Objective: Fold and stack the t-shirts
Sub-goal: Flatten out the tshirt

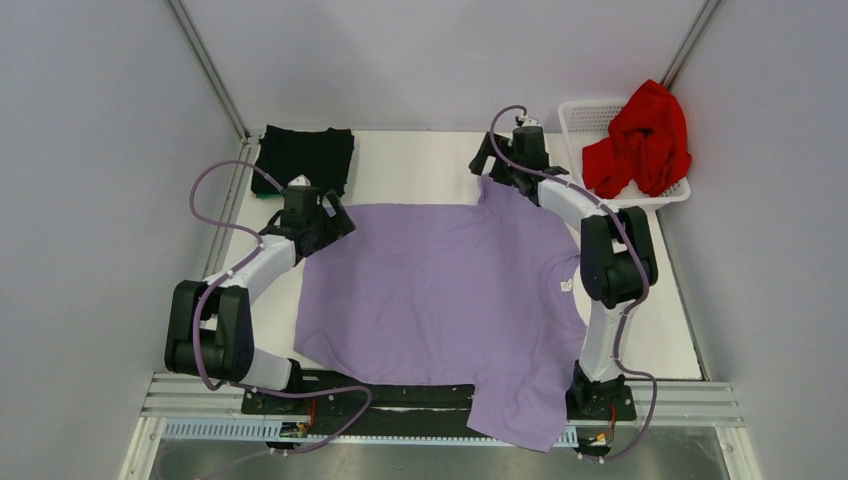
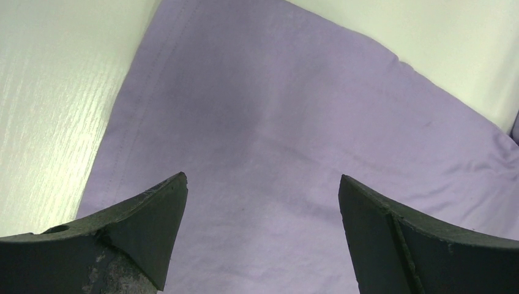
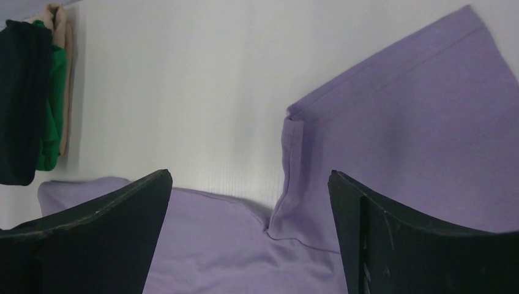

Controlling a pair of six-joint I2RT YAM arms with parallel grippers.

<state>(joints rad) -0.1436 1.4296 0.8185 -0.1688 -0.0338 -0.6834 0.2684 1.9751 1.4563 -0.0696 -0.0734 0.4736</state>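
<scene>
The lavender-purple t-shirt's near sleeve droops over the surface's near edge (image 1: 520, 408), so my right gripper should return to the t-shirt's body (image 1: 515, 222) and move the t-shirt farther in.
The lavender-purple t-shirt (image 1: 440, 290) lies spread flat across the table, with one part hanging over the near edge. My left gripper (image 1: 332, 220) is open and empty just above its far left corner; the left wrist view shows the cloth (image 2: 263, 110) between the jaws (image 2: 263, 184). My right gripper (image 1: 490, 165) is open and empty over the far sleeve (image 3: 398, 122) where it joins the body. The black t-shirt (image 1: 303, 157) lies folded at the back left. The bright red t-shirt (image 1: 640, 140) is bunched in the basket.
A white lattice basket (image 1: 585, 115) stands at the back right corner. In the right wrist view a green cloth (image 3: 56, 116) and a beige one lie under the black shirt (image 3: 21, 104). Grey walls close in the table on three sides.
</scene>
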